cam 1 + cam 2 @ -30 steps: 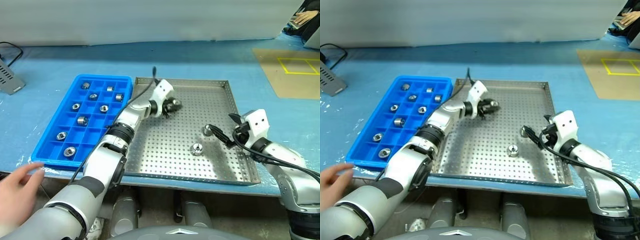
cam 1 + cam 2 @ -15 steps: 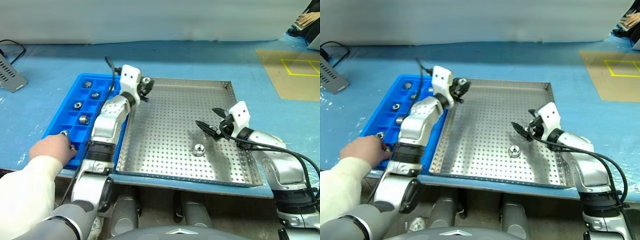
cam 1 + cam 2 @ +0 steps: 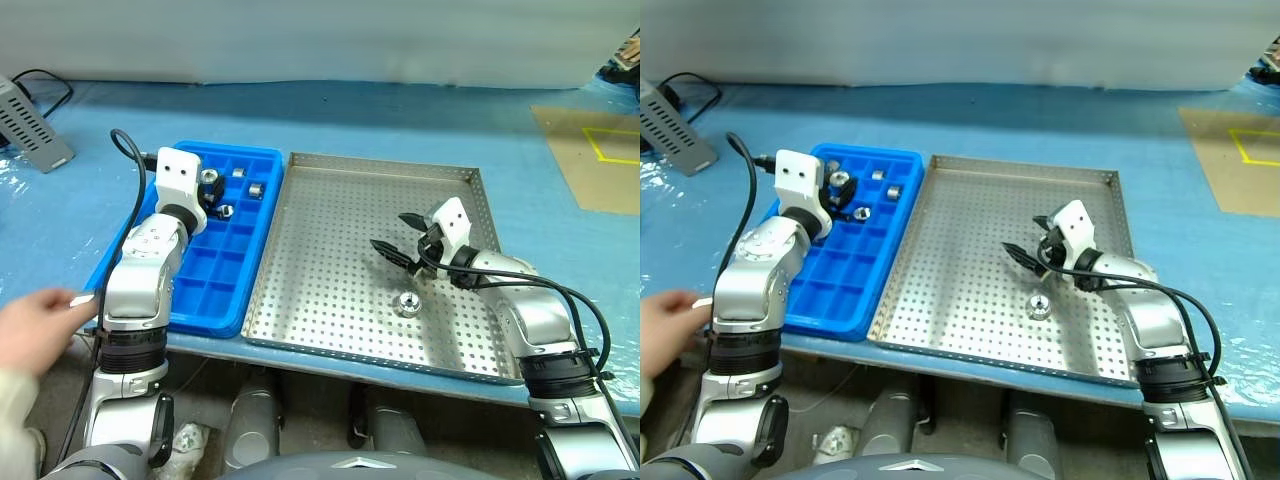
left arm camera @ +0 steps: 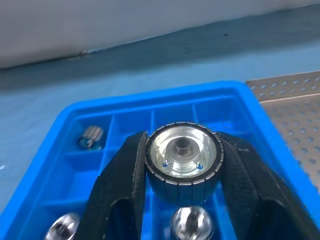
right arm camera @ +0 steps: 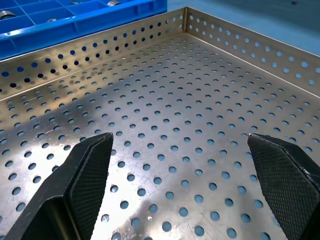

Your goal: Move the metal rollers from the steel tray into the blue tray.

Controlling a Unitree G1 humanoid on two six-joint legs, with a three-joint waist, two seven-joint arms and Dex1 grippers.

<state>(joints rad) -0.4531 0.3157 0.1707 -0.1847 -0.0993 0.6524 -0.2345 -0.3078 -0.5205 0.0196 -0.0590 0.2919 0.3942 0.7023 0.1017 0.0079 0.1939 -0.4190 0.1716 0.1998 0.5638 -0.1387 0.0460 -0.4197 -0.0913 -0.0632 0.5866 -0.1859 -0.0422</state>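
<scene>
My left gripper keeps heading for the blue tray's empty (image 3: 202,298) near compartments with the metal roller upright (image 3: 209,176), then lets go of the roller inside one of them.
My left gripper (image 3: 212,190) is shut on a metal roller (image 4: 183,159), holding it just above the far end of the blue tray (image 3: 215,290). A few more rollers (image 3: 256,190) lie in that tray's far compartments, three of them (image 4: 91,137) seen in the left wrist view. One roller (image 3: 406,303) rests on the perforated floor of the steel tray (image 3: 320,260), right of centre. My right gripper (image 3: 390,231) hovers open just beyond that roller, pointing left across the tray, with nothing between its fingers (image 5: 92,170).
A person's hand (image 3: 30,330) is at the table's near left edge, beside the blue tray's near corner. A grey device (image 3: 35,125) with a cable lies at the far left. A brown mat (image 3: 595,150) lies far right.
My left arm swung left, carrying the roller from the steel tray's far left corner to over the blue tray. The right gripper crept left. The person's hand drew back from the blue tray.
</scene>
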